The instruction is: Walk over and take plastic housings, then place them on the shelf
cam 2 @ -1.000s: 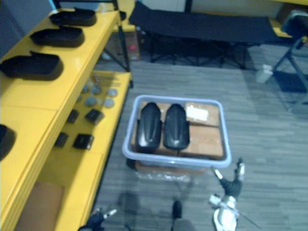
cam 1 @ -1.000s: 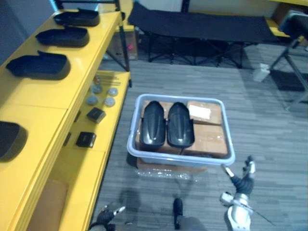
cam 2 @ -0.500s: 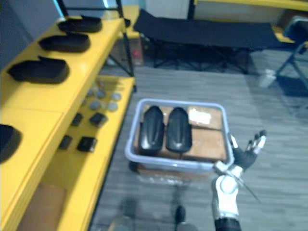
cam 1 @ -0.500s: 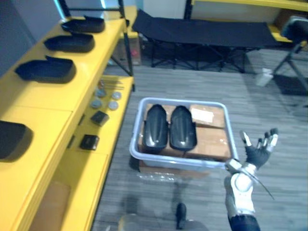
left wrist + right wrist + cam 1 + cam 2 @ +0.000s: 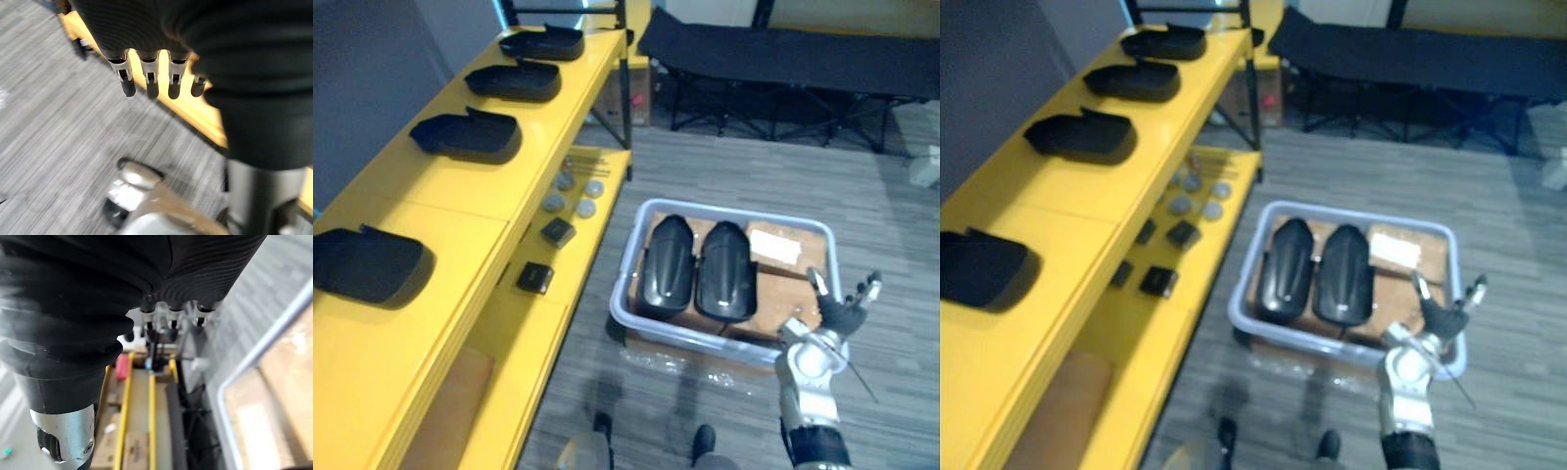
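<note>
Brown cardboard (image 5: 699,234) can be seen between the black plastic housings, so the housing nearer the right gripper (image 5: 725,272) will come up by itself when the robot lifts it.
Two black plastic housings (image 5: 666,266) (image 5: 724,270) lie side by side on cardboard boxes in a pale blue bin (image 5: 705,343) on the floor. My right hand (image 5: 837,313) hovers open, fingers spread, over the bin's near right corner, to the right of the housings and apart from them. Its wrist view shows the bin's rim (image 5: 259,357) just past its fingers. My left hand (image 5: 150,83) hangs open over the grey floor beside the yellow shelf edge (image 5: 195,117), holding nothing.
A long yellow shelf (image 5: 460,206) runs along the left, with several black housings (image 5: 465,135) on its top. Its lower level (image 5: 514,323) carries small black blocks and round discs. A black cot (image 5: 793,54) stands behind the bin. Grey floor surrounds the bin.
The camera has moved and the bin now sits more to the right. My right hand rose from low beside the bin to its near right corner. The left hand dropped out of the eye views.
</note>
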Motion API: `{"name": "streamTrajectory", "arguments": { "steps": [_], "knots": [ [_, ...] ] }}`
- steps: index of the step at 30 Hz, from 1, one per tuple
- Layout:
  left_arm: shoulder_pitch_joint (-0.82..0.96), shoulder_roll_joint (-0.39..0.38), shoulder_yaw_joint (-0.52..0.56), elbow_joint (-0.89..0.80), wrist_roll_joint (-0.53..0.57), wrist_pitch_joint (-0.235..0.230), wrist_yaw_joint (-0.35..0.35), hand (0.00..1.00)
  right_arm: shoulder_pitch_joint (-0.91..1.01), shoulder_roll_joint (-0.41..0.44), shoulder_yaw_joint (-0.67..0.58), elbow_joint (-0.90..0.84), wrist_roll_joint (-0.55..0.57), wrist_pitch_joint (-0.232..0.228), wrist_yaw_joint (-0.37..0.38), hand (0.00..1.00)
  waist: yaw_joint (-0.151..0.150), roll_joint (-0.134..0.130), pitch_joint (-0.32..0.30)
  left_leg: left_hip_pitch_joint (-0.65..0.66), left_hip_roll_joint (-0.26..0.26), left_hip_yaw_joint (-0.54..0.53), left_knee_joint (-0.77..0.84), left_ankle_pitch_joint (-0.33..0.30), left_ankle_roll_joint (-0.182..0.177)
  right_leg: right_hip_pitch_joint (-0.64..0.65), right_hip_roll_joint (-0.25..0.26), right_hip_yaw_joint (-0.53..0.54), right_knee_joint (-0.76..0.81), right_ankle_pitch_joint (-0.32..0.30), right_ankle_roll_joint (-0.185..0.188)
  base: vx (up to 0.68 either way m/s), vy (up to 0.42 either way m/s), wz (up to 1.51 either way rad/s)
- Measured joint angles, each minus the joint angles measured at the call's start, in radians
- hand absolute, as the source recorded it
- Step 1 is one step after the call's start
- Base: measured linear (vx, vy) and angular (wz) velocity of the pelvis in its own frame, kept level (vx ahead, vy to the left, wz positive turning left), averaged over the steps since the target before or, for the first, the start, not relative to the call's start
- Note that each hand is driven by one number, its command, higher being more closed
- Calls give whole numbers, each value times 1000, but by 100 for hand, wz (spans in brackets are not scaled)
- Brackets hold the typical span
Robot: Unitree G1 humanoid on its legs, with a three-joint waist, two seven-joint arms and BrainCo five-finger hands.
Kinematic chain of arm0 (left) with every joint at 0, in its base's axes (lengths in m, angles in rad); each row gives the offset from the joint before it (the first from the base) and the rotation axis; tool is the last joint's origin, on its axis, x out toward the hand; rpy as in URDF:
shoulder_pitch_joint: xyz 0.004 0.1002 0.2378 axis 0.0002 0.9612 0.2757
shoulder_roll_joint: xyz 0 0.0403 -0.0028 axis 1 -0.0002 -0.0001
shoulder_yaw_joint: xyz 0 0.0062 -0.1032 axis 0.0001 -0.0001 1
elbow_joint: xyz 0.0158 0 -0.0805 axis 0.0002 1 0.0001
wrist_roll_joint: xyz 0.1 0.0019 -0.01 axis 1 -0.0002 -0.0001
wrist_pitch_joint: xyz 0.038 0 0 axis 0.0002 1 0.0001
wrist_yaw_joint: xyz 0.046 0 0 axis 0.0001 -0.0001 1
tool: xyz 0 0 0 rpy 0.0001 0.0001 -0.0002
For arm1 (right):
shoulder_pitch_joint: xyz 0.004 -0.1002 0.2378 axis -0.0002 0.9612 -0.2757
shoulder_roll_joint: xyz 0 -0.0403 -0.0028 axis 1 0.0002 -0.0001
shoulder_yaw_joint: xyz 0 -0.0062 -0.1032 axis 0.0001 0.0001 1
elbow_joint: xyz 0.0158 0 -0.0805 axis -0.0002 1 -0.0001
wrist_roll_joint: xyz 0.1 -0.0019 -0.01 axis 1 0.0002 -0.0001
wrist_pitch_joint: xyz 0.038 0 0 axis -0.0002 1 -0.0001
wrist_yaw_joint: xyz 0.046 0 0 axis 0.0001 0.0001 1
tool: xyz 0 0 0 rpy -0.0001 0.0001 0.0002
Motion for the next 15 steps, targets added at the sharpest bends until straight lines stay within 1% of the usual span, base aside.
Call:
{"name": "streamTrajectory", "arguments": {
  "steps": [2, 3, 5, 6, 9, 11, 14, 15],
  "knots": [
    [-7, 14, -14, -18, -18, -5, 1, 0, -10, 4, -13, 25, 6, 12, -16, 0, 0, -12, 11, -16, -4, -7, -4, 6, 0, -15, -2, -3, 1, 1, 2, -22, -7, 13],
    [-23, 21, -14, -29, -24, -6, 2, 0, -14, 8, -33, 49, 21, 18, -26, 0, 5, -23, 40, -17, -5, -9, -4, 8, 0, -17, -4, -5, 4, 2, 2, -7, -26, 6],
    [-24, 27, -14, -44, -25, -5, 2, 0, -21, 12, -48, 76, 32, 20, -36, 0, 11, -30, 55, -33, -7, -11, -1, 9, 1, -31, -4, -5, 7, 2, 3, 5, -27, 5],
    [-30, 28, -14, -50, -25, -5, 2, 0, -53, 11, -87, 119, 45, 20, -44, 0, 13, -30, 86, -52, -12, -15, 11, 9, 2, -45, -6, -6, 15, 7, 6, 17, -17, 6],
    [-32, 26, -16, -58, -28, -5, 2, 0, -110, -11, -133, 183, 82, 19, -43, 0, 15, -26, 119, -74, -13, -21, 19, 10, 3, -63, -11, -9, 20, 9, 8, 7, 6, 9],
    [-43, 20, -24, -57, -54, -3, 1, 0, -167, -67, -156, 225, 104, 19, -34, 0, 16, -7, 162, -108, -20, -40, 46, 10, 4, -78, -19, -21, 35, 10, 10, 13, 35, 24],
    [-45, 19, -27, -52, -60, 4, -10, 0, -263, -124, -155, 249, 138, 19, 8, 0, 19, -2, 214, -134, -24, -45, 64, 9, 4, -103, -23, -22, 56, 10, 10, -33, 28, 8],
    [-46, 19, -27, -52, -61, 5, -18, 0, -283, -140, -155, 261, 142, 19, 12, 0, 18, -1, 222, -141, -25, -48, 69, 7, 7, -108, -24, -22, 62, 10, 9, -48, 31, 9]
  ]
}}
